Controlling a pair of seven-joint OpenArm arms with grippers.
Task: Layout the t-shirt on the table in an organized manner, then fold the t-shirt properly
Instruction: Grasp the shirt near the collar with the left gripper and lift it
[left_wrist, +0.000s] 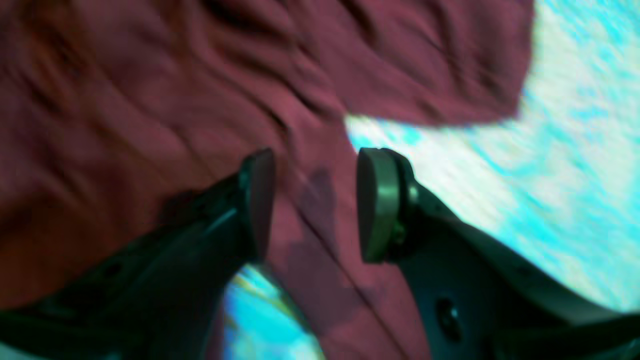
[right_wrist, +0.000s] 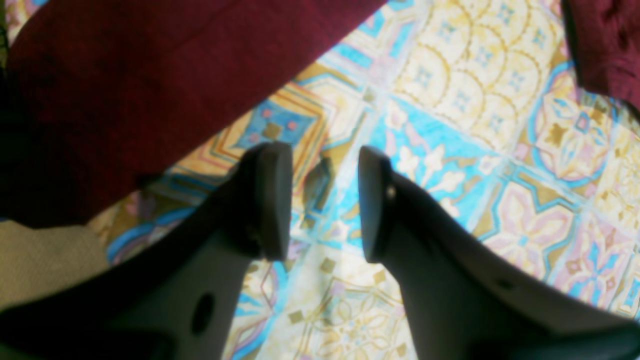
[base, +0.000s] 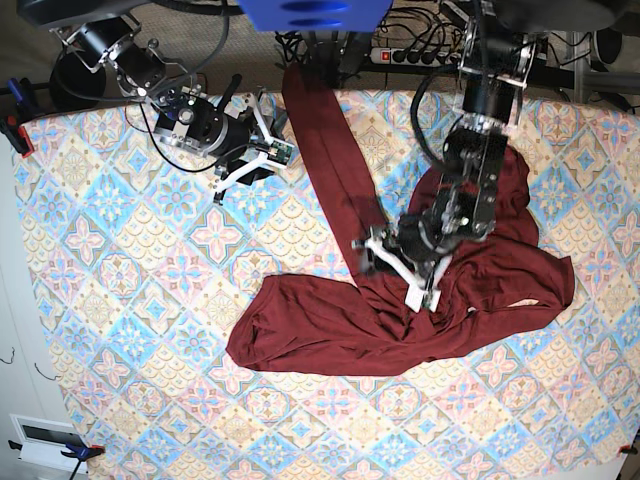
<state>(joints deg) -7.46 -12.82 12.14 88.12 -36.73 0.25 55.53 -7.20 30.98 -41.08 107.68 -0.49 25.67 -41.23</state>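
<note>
My left gripper keeps moving along the t-shirt's strip (base: 342, 170), which lies clear of the crumpled folds, until the fingers close near its far end (base: 308, 92).
The maroon t-shirt (base: 330, 325) lies crumpled on the right half of the table (base: 120, 300), and one long strip of it runs up to the far edge. My left gripper (base: 395, 268) hovers over the shirt's middle. In the left wrist view this gripper (left_wrist: 316, 200) is open, with wrinkled t-shirt (left_wrist: 150, 100) fabric lying below the gap and patterned table (left_wrist: 575, 150) cloth to the right. My right gripper (base: 262, 155) sits just left of the strip. It is open (right_wrist: 325, 200) over bare table (right_wrist: 475, 100), with the t-shirt (right_wrist: 125, 75) at the upper left.
Cables and a power strip (base: 420, 45) run along the far edge. A clamp (base: 15, 130) grips the cloth at the left edge. A beige surface (right_wrist: 40, 260) shows past the cloth in the right wrist view.
</note>
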